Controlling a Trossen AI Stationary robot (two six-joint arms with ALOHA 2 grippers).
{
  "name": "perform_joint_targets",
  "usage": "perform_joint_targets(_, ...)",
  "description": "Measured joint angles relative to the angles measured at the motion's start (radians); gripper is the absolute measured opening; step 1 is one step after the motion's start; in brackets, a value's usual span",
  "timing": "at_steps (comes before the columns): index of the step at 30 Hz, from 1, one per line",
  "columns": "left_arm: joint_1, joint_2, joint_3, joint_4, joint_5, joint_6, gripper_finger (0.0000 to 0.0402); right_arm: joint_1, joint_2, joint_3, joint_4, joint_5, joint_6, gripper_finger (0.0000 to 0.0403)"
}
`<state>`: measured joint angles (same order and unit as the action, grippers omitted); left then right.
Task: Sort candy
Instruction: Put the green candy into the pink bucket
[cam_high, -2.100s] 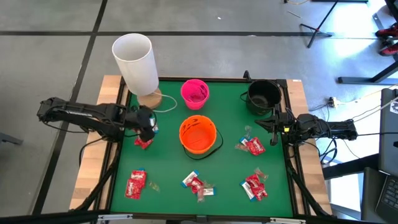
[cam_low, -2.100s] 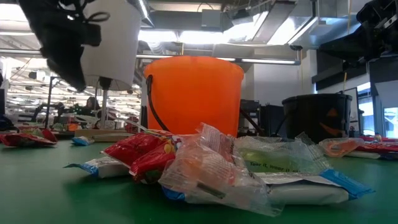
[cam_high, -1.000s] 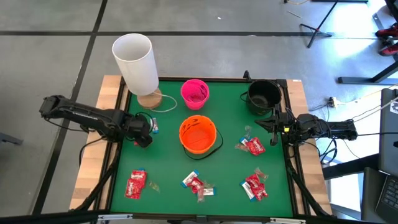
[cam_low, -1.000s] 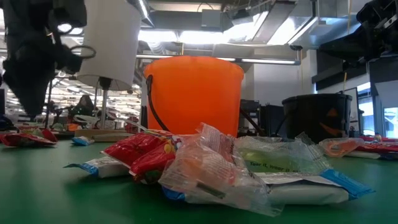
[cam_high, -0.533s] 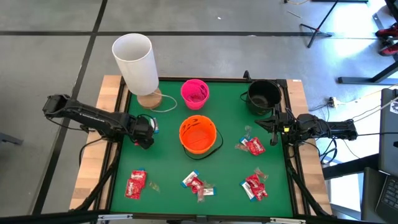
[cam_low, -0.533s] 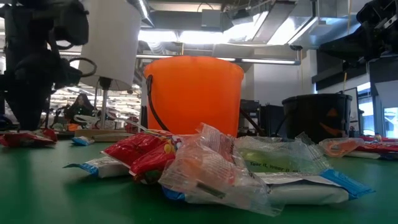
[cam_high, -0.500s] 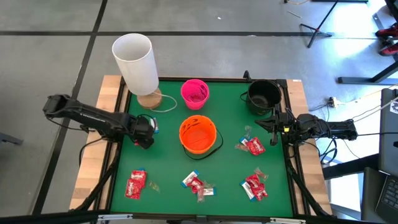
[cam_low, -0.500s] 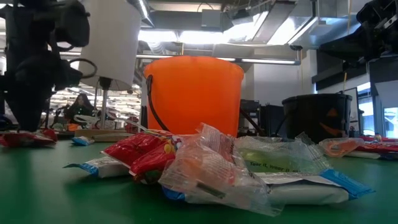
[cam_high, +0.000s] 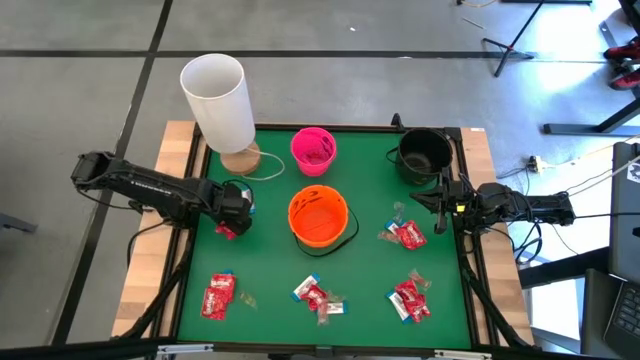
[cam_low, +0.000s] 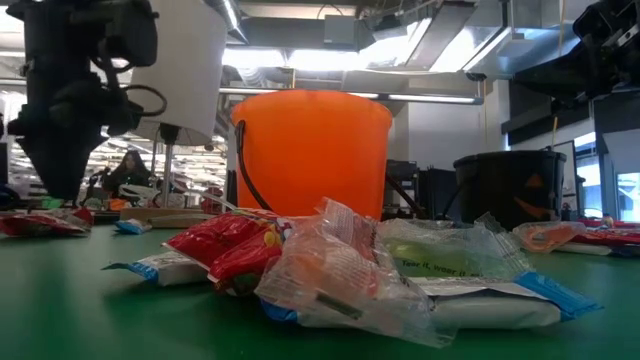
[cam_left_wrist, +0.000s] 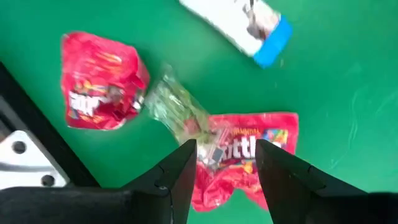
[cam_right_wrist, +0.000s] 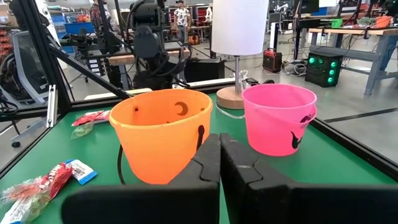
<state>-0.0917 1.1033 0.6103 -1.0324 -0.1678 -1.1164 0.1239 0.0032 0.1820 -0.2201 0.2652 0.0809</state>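
Note:
My gripper will bring the clear wrapper (cam_left_wrist: 178, 107) away alone when I lift it, because the clear wrapper lies over the edge of the flat red wrapper.
Candy lies in small heaps on the green table (cam_high: 370, 270). Under my left gripper (cam_left_wrist: 225, 163), at the table's left edge, the left wrist view shows a flat red candy wrapper (cam_left_wrist: 261, 140), a clear wrapper (cam_left_wrist: 177, 112), a crumpled red wrapper (cam_left_wrist: 102, 81) and a white-and-blue candy (cam_left_wrist: 252, 28). This gripper (cam_high: 233, 213) points down and is open, its fingers either side of the flat red wrapper. My right gripper (cam_right_wrist: 219, 163) is shut and level at the table's right edge (cam_high: 440, 205), holding nothing. My left gripper comes from above, pointing down, with its open fingers (cam_left_wrist: 180, 174) over the flat red wrapper's near end (cam_left_wrist: 236, 155). The wrapper lies flat on the table. I cannot tell whether the fingertips touch it.
An orange bucket (cam_high: 318, 215) stands mid-table, a pink bucket (cam_high: 313, 150) behind it and a black bucket (cam_high: 424, 153) at the back right. A white lamp (cam_high: 218, 100) stands at the back left. More candy heaps lie near the front (cam_high: 218, 295), (cam_high: 318, 298), (cam_high: 410, 298) and at the right (cam_high: 405, 235).
My left gripper has shifted a little toward the table's right edge over the candy at the left edge, turning slightly about its own axis. It has stayed open. The candy has not moved.

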Motion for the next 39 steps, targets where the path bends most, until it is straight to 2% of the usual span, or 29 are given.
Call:
perform_joint_targets(12, 0.0, 0.012, -0.002, -0.025, -0.07, -0.103, 0.0155, 0.0, 0.0, 0.0, 0.0, 0.0, 0.0, 0.0001)
perform_joint_targets(28, 0.0, 0.049, -0.125, 0.118, -0.027, -0.105, 0.0149, 0.0, 0.0, 0.0, -0.001, 0.0, 0.0, 0.0001)
perform_joint_targets(32, 0.0, 0.049, -0.137, 0.119, -0.037, -0.09, 0.0115, 0.0, 0.0, 0.0, -0.001, 0.0, 0.0, 0.0001)
perform_joint_targets(39, 0.0, 0.049, -0.099, 0.145, -0.057, -0.022, 0.001, 0.0, 0.0, 0.0, -0.001, 0.0, 0.0, 0.0001)
